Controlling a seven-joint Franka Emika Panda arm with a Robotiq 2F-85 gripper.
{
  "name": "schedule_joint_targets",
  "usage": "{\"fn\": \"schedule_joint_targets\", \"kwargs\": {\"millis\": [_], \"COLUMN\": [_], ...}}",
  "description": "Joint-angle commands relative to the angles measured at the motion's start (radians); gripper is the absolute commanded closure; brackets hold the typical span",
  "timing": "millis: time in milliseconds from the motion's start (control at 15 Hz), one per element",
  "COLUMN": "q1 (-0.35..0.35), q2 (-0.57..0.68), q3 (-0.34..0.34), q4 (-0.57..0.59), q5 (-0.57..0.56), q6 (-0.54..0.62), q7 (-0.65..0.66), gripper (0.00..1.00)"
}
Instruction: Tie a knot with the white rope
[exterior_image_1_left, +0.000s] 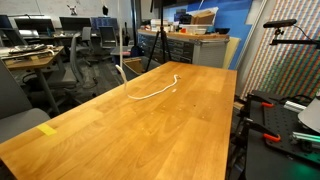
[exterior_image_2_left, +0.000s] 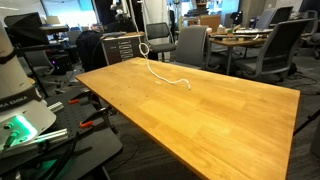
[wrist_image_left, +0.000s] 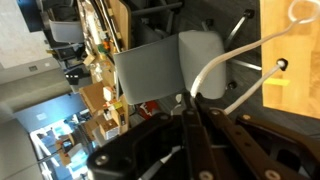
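I should move the rope back over the table (exterior_image_1_left: 151, 84) to lay a loop, because my gripper is holding the white rope out past the table's edge.
The white rope (exterior_image_1_left: 155, 90) lies in a loose curve on the far part of the wooden table (exterior_image_1_left: 150, 130). One end of the rope (exterior_image_2_left: 145, 48) rises off the table near its far edge in both exterior views. In the wrist view my gripper (wrist_image_left: 190, 100) is shut on the white rope (wrist_image_left: 225, 62), which runs from the fingertips up to the right and over the table edge (wrist_image_left: 290, 60). I cannot make out the gripper itself in either exterior view.
Office chairs (exterior_image_2_left: 190, 45) and desks stand beyond the table's far side. A grey chair (wrist_image_left: 160, 65) is right behind the gripper. A yellow tape mark (exterior_image_1_left: 47, 129) sits on the table. A drawer cabinet (exterior_image_1_left: 195, 48) and a tripod (exterior_image_1_left: 158, 45) stand behind.
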Motion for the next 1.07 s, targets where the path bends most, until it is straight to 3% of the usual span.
{"fn": "schedule_joint_targets", "kwargs": {"millis": [0,67,200,333,467,667,733,800,867,933,1000], "q1": [-0.092,-0.124,-0.300,-0.444,-0.438,-0.443,-0.345,-0.334,-0.394,-0.380,-0.311], "q2": [-0.075,-0.076,-0.085,-0.081,-0.041,0.023,0.058,0.085,0.098,0.117,0.134], "q3": [0.032,0.035,0.111,0.177,0.142,0.115,0.020,0.003,0.056,0.040,-0.028], "q4": [-0.066,-0.082,-0.121,-0.153,-0.221,-0.315,-0.331,-0.348,-0.361,-0.377,-0.389], "q5": [-0.215,-0.316,-0.483,-0.658,-0.799,-0.745,-0.729,-0.693,-0.674,-0.642,-0.598], "q6": [0.138,0.184,0.288,0.298,0.243,0.241,0.234,0.253,0.260,0.262,0.258], "q7": [0.131,0.181,0.242,0.300,0.339,0.232,0.226,0.242,0.272,0.283,0.268], "gripper": [0.95,0.95,0.95,0.95,0.94,0.91,0.90,0.91,0.91,0.91,0.91]}}
